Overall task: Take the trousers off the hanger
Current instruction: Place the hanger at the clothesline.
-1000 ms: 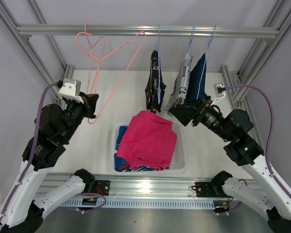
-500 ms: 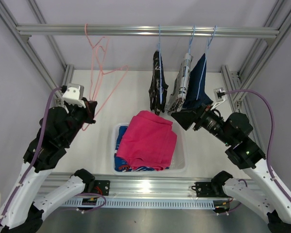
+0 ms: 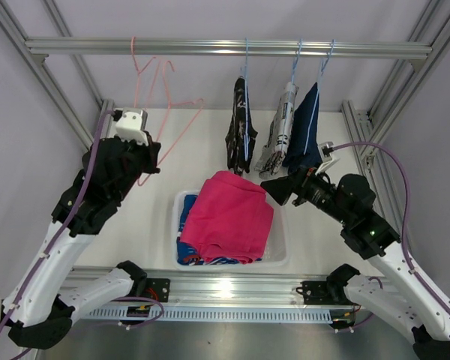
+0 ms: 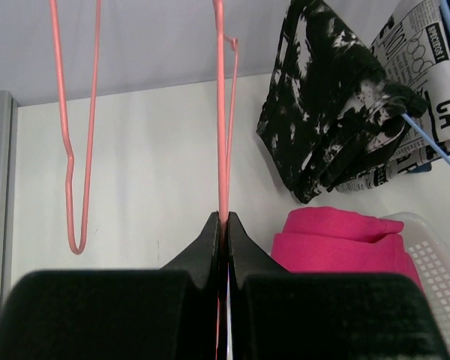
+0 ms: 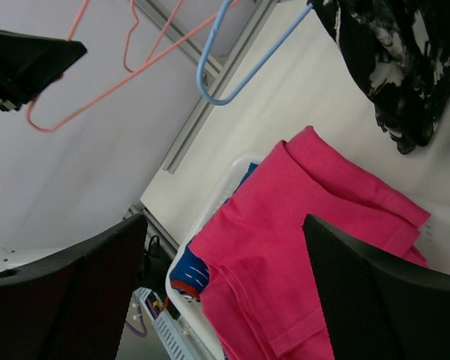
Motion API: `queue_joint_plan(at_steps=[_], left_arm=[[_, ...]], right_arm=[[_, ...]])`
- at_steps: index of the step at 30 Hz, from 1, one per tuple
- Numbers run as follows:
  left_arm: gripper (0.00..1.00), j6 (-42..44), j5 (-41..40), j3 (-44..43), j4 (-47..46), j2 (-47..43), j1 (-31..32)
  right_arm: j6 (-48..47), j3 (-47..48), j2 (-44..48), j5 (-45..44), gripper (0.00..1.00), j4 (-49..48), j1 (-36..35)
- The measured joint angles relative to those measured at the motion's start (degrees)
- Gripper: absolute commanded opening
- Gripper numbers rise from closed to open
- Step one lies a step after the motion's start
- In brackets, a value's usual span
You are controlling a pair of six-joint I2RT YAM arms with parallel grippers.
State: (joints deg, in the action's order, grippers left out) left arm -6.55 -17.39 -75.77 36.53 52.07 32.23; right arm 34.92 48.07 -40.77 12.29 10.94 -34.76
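The held pink hanger's hook (image 3: 166,63) is lower than the rail, so next my left gripper raises the hanger until its hook gets clear of the top of the rail (image 3: 175,42).
Three trousers hang on blue hangers from the rail: black with white pattern (image 3: 240,129), white with black print (image 3: 280,133) and dark blue denim (image 3: 306,129). The pink trousers (image 3: 229,216) lie in the white basket (image 3: 279,251) on top of the blue patterned trousers (image 3: 186,249). My left gripper (image 3: 151,154) is shut on the wire of an empty pink hanger (image 4: 220,112) that is off the rail, with its hook below the rail. My right gripper (image 3: 272,187) is open and empty, above the basket's right side, below the denim trousers. The pink trousers (image 5: 300,247) lie under its open jaws.
A second empty pink hanger (image 3: 137,75) hangs at the rail's left end, close to the held one. Aluminium frame posts (image 3: 367,127) stand at both sides of the white table. A blue hanger's curve (image 5: 232,67) sticks out beside the black patterned trousers (image 5: 390,52).
My left gripper has moved down and to the right with the pink hanger, which now hangs steeper. My right gripper has moved left and down, away from the hanging trousers toward the basket.
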Motion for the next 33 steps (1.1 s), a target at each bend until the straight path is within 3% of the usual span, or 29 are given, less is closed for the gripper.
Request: queue_joint_plan(at_steps=[13, 33], left_arm=[[0.00, 0.1, -0.6, -6.1, -0.4, 0.9, 0.0], [0.01, 0.9, -3.6, -9.2, -6.9, 14.0, 0.0]], right_arm=[[-1.3, -0.4, -5.3, 3.4, 0.90, -1.4, 2.1], [-2.9, -5.3, -10.5, 10.5, 0.91, -7.8, 5.9]])
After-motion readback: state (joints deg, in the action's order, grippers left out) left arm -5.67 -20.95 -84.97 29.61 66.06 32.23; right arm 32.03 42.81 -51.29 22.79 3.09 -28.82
